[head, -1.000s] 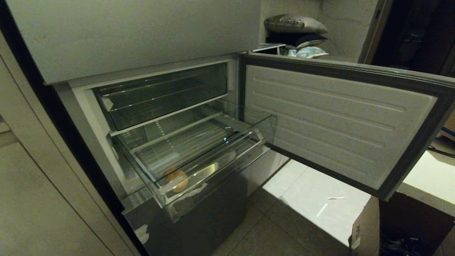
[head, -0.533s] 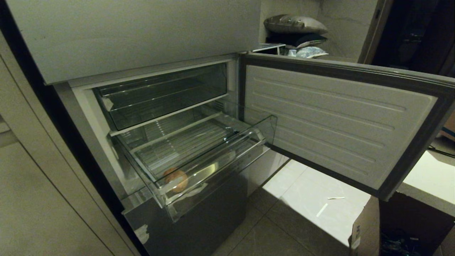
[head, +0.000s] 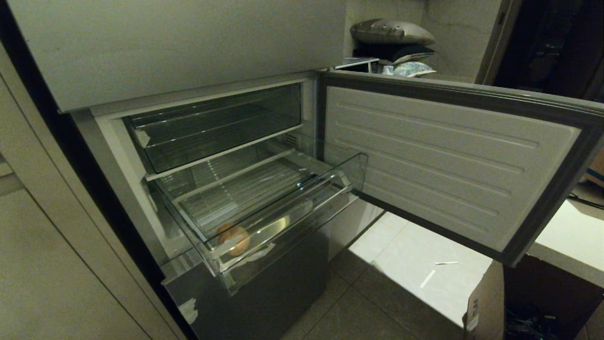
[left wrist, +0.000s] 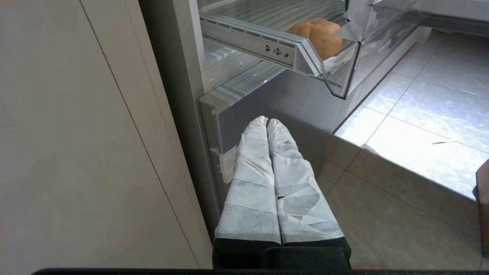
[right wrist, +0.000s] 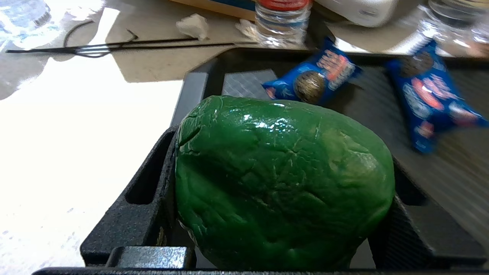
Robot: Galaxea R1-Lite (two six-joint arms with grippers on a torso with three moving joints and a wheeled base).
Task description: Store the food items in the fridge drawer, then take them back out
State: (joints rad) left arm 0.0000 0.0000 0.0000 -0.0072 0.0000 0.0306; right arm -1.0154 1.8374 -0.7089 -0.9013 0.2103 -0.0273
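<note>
The green food item (right wrist: pixel 284 183) is over the black tray and clear of the blue packets, so my right gripper keeps lowering it and lets go at the tray's bottom (right wrist: pixel 370 103).
A round orange-tan food item (head: pixel 233 238) lies in the front left corner of the clear fridge drawer (head: pixel 283 222), which stands pulled out. In the left wrist view the same item (left wrist: pixel 317 34) sits behind the drawer's (left wrist: pixel 336 82) stepped front lip. My left gripper (left wrist: pixel 267 121) hangs shut and empty below the drawer, in front of the grey lower panel. My right gripper (right wrist: pixel 284 152) is shut on a big glossy green food item (right wrist: pixel 282 183) that fills the space between its black fingers (right wrist: pixel 145 191). Neither arm shows in the head view.
Behind the green item lies a black tray (right wrist: pixel 202 76) with two blue snack packets (right wrist: pixel 317 76), and a water bottle (right wrist: pixel 282 19) beyond it. The fridge door (head: pixel 448 160) stands open to the right. A cardboard box (head: pixel 486 302) sits on the tiled floor.
</note>
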